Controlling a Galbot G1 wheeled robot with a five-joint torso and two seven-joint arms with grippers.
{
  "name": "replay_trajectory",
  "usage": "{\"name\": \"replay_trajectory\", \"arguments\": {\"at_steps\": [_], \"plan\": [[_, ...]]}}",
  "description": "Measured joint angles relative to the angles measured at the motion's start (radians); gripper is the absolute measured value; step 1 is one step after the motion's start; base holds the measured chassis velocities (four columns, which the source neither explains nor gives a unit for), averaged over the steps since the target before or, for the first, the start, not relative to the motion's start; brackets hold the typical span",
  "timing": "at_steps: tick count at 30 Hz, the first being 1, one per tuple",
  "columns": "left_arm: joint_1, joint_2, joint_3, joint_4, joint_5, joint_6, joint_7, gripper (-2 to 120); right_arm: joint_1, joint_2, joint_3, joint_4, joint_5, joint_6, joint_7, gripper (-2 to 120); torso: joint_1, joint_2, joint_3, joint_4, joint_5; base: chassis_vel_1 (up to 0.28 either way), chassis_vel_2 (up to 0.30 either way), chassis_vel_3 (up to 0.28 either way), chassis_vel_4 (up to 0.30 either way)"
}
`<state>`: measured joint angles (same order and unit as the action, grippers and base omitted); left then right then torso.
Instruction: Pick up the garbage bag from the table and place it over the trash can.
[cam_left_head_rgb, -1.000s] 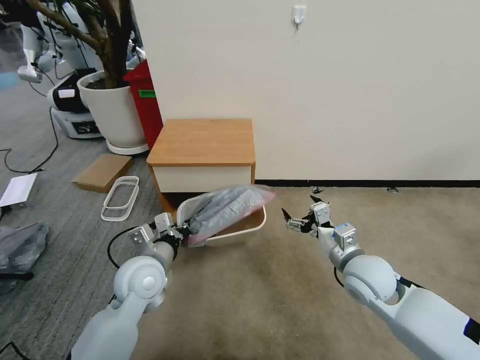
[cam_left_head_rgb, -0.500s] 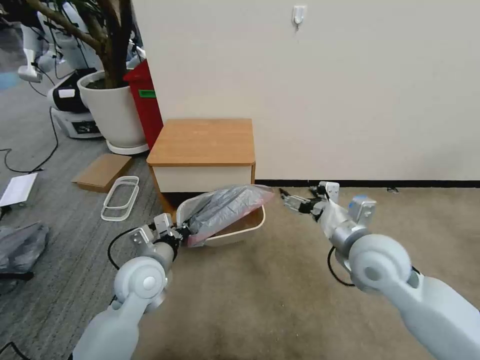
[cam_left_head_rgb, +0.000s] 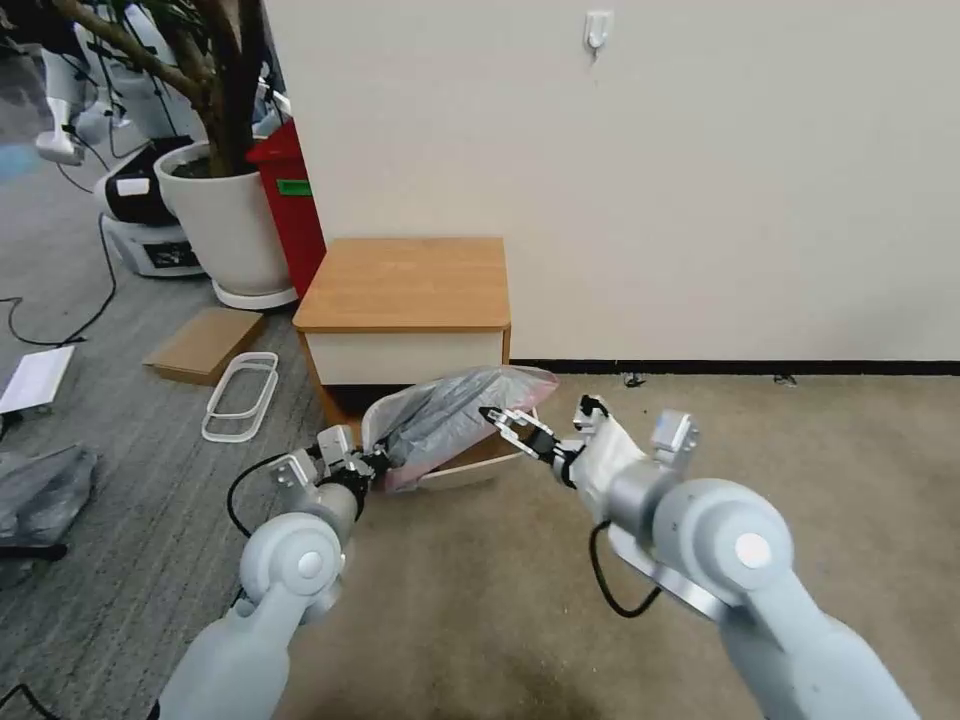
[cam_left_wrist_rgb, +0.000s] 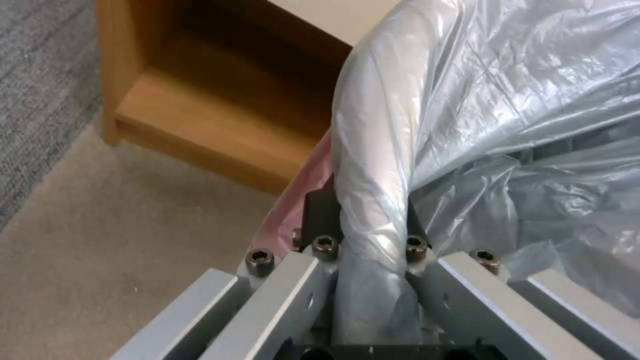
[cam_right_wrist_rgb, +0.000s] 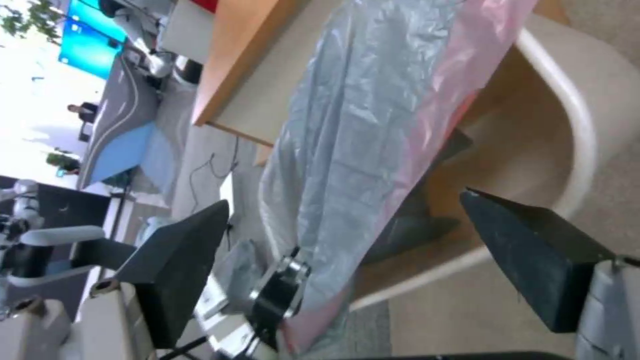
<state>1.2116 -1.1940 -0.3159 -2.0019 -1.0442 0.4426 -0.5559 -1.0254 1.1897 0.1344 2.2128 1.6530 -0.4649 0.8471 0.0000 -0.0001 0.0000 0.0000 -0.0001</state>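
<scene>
The garbage bag's pink edge lies loose across the trash can's opening, so the robot's pull will make the pink edge fold down outside the trash can's rim.
The garbage bag, a translucent grey film with a pink tint, lies stretched across the top of the cream trash can, which stands on the floor in front of the table. My left gripper is shut on the bag's near-left edge; in the left wrist view the film is bunched between its jaws. My right gripper is open just in front of the bag's right part. In the right wrist view its dark fingers straddle the bag and the can's rim.
A white plant pot and a red bin stand to the left of the table. A cardboard sheet, a wire frame and a darker grey sack lie on the left floor. Beige carpet at the right is open.
My right arm has swung left from the open carpet to the bag's right end, gripper still open. The left gripper has shifted slightly right with the bag in its hold.
</scene>
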Motion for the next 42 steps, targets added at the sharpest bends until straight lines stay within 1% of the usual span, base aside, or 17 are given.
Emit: {"name": "replay_trajectory", "arguments": {"at_steps": [4,10,13,15,17,18,19,20,24,25,28,29,32,34,35,38,42], "plan": [[0.002,0.000,0.005,-0.007,0.005,0.000,0.001,1,0.028,-0.010,-0.018,-0.042,-0.035,-0.001,-0.006,90,0.000,0.000,0.000,-0.0001,0.0001,0.000,0.000,0.000,0.000],[0.002,-0.004,0.011,-0.009,0.008,0.000,0.001,1,0.046,-0.005,-0.030,-0.076,-0.055,0.000,-0.013,89,0.000,0.000,0.000,0.0000,0.0002,0.000,0.000,0.000,0.000],[0.004,-0.005,0.014,-0.012,0.009,0.000,0.001,1,0.054,0.002,-0.034,-0.093,-0.066,0.003,-0.019,86,0.000,0.000,0.000,0.0000,0.0001,0.000,0.000,0.000,0.000],[0.007,-0.005,0.016,-0.013,0.010,0.000,0.001,1,0.057,0.005,-0.035,-0.105,-0.077,0.004,-0.032,78,0.000,0.000,0.000,0.0000,0.0001,0.000,0.000,0.000,0.000],[0.008,-0.005,0.017,-0.014,0.010,0.000,0.001,1,0.059,0.006,-0.035,-0.108,-0.081,0.004,-0.036,76,0.000,0.000,0.000,0.0000,0.0001,0.000,0.000,0.000,0.000],[0.008,-0.005,0.017,-0.015,0.010,0.000,0.001,1,0.059,0.007,-0.035,-0.111,-0.083,0.005,-0.037,72,0.000,0.000,0.000,0.0000,0.0001,0.000,0.000,0.000,0.000],[0.009,-0.005,0.018,-0.016,0.010,0.000,0.001,1,0.059,0.008,-0.036,-0.115,-0.087,0.005,-0.041,66,0.000,0.000,0.000,0.0000,0.0002,0.000,0.000,0.000,0.000],[0.009,-0.005,0.018,-0.016,0.010,0.000,0.001,1,0.059,0.008,-0.036,-0.115,-0.087,0.005,-0.041,66,0.000,0.000,0.000,0.0000,0.0002,0.000,0.000,0.000,0.000],[0.014,-0.002,0.018,-0.022,0.010,0.000,0.001,1,0.054,0.014,-0.036,-0.118,-0.093,0.006,-0.049,45,0.000,0.000,0.000,0.0000,0.0001,0.000,0.000,0.000,0.000],[0.014,-0.002,0.018,-0.022,0.010,0.000,0.001,1,0.054,0.014,-0.036,-0.118,-0.093,0.006,-0.049,45,0.000,0.000,0.000,0.0000,0.0001,0.000,0.000,0.000,0.000],[0.017,-0.002,0.018,-0.027,0.010,0.000,0.001,1,0.052,0.023,-0.035,-0.123,-0.099,0.007,-0.057,32,0.000,0.000,0.000,0.0000,0.0001,0.000,0.000,0.000,0.000],[0.017,-0.002,0.018,-0.027,0.010,0.000,0.001,1,0.052,0.023,-0.035,-0.123,-0.099,0.007,-0.057,32,0.000,0.000,0.000,0.0000,0.0001,0.000,0.000,0.000,0.000],[0.020,0.000,0.018,-0.028,0.010,0.000,0.001,1,0.049,0.028,-0.035,-0.124,-0.107,0.014,-0.073,19,0.000,0.000,0.000,0.0000,0.0001,0.000,0.000,0.000,0.000],[0.020,0.000,0.018,-0.028,0.010,0.000,0.001,1,0.049,0.028,-0.035,-0.125,-0.109,0.016,-0.076,18,0.000,0.000,0.000,0.0000,0.0002,0.000,0.000,0.000,0.000],[0.021,0.001,0.018,-0.028,0.010,0.000,0.001,1,0.048,0.028,-0.035,-0.126,-0.114,0.019,-0.081,10,0.000,0.000,0.000,0.0000,0.0001,0.000,0.000,0.000,0.000],[0.021,0.000,0.018,-0.028,0.010,0.000,0.000,1,0.046,0.027,-0.038,-0.130,-0.130,0.028,-0.102,0,0.000,0.000,0.000,0.0000,0.0001,0.000,0.000,0.000,0.000],[0.021,-0.002,0.017,-0.027,0.007,0.000,-0.001,1,0.041,0.023,-0.041,-0.132,-0.148,0.040,-0.130,0,0.000,0.000,0.000,0.0000,0.0002,0.000,0.000,0.000,0.000]]}}
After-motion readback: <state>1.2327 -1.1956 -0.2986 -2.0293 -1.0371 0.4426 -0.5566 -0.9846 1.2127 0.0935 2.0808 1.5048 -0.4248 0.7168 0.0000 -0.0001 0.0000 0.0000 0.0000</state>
